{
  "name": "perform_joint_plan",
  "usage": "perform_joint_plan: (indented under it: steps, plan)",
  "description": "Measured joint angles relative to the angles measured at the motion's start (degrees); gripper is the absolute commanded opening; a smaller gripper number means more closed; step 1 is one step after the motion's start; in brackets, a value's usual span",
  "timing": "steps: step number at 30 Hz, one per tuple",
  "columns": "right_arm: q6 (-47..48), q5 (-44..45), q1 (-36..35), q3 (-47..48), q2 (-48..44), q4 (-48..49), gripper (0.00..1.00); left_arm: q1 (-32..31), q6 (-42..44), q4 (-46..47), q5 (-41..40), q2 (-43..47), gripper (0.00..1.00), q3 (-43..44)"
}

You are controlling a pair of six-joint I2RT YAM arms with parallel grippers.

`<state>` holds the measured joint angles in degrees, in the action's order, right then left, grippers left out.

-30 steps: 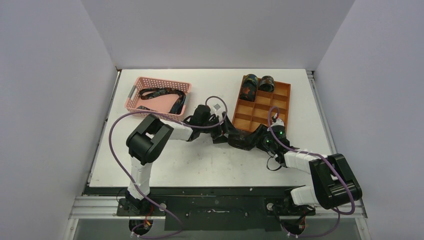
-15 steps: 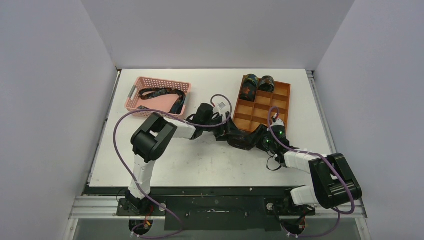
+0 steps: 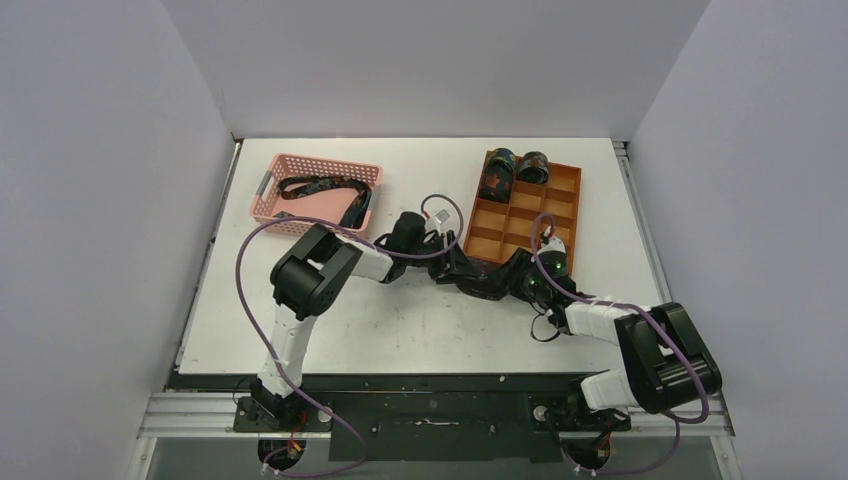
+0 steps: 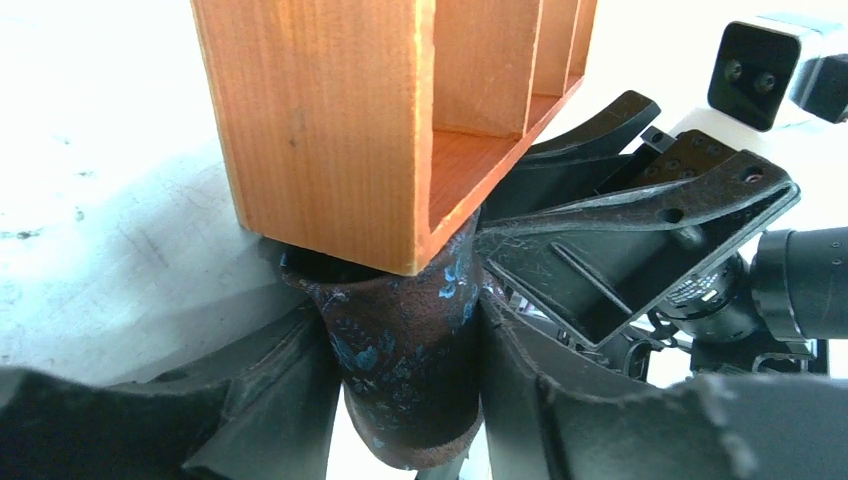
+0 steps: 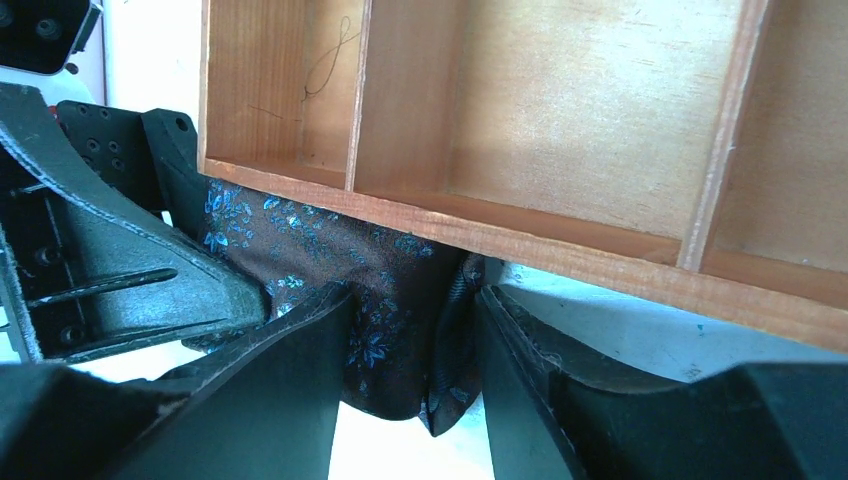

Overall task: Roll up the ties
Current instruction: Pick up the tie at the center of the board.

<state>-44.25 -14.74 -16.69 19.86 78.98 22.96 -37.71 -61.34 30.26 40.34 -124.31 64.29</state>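
Note:
The tray's corner is over the rolled tie. Next, my left gripper pulls the tie clear before my right gripper moves the tray by its opposite side (image 3: pixel 576 225).
A rolled tie (image 3: pixel 487 283), dark with blue-green specks, sits just below the near-left corner of the orange wooden tray (image 3: pixel 576 210). My left gripper (image 3: pixel 464 272) is shut on this roll (image 4: pixel 410 360), with a finger pressed to each side. From the other side my right gripper (image 3: pixel 510 284) is shut on the same roll (image 5: pixel 400 320). Two rolled ties (image 3: pixel 498 172) (image 3: pixel 532 166) stand in the tray's far compartments. An unrolled tie (image 3: pixel 320 187) lies in the pink basket (image 3: pixel 330 160).
The tray corner (image 4: pixel 320 120) hangs right over the held roll, and its front wall (image 5: pixel 580 235) runs just above my right fingers. Purple cables (image 3: pixel 250 260) loop beside both arms. Grey walls close in the white table on three sides.
My left arm has reached further right to the roll, and its jaws have closed from wide open onto it. The right gripper has kept its hold and barely moved.

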Motion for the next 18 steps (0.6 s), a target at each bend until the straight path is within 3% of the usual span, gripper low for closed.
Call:
perform_joint_plan:
  steps: [6, 9, 13, 18]
  plan:
    - [-0.04, 0.63, -0.63, 0.00, 0.20, 0.57, 0.52, 0.07, -0.72, 0.17, 0.00, -0.44, 0.16, -0.26]
    - [-0.20, 0.63, -0.68, 0.15, -0.07, 0.20, 0.69, 0.07, -0.87, 0.96, 0.02, -0.44, 0.01, -0.72]
    - [0.07, 0.26, -1.42, 1.51, -2.56, -3.98, 0.90, -0.11, -1.03, 3.23, 0.02, -0.37, 0.00, -2.16]
    - [1.38, 0.96, -1.40, 3.76, -7.87, -16.31, 1.00, -0.46, -1.33, 5.25, -0.13, 1.57, 0.00, -5.77]
